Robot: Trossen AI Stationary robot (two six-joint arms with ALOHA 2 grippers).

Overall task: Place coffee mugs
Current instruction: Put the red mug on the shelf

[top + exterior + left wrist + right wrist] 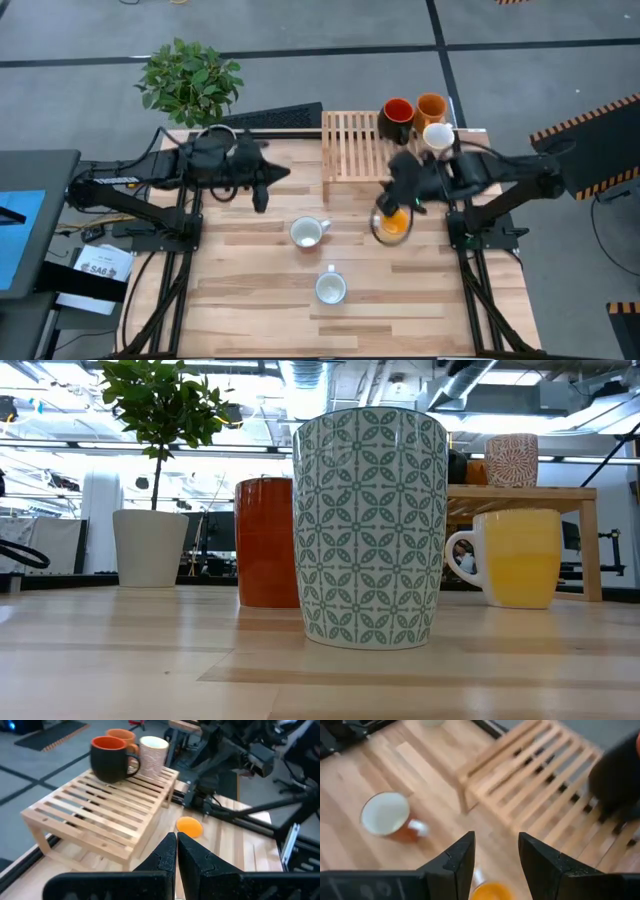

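The red mug is upright and clear of the rack, so my left gripper should open and keep going toward the mug's rim until its fingers are on both sides of the mug's rim.
A slatted wooden rack stands at the table's far edge. On its right end are a black mug with a red inside, a brown-orange mug and a cream patterned mug. Three mugs stand on the table: a yellow-orange one, a red one with a white inside and a green-patterned one. My right gripper is open and hovers over the yellow-orange mug. My left gripper is shut and hangs over the table left of the rack.
A potted plant stands on the table's far left corner, and a dark flat object lies left of the rack. The rack's left slats are bare. Bare wood lies along the near edge.
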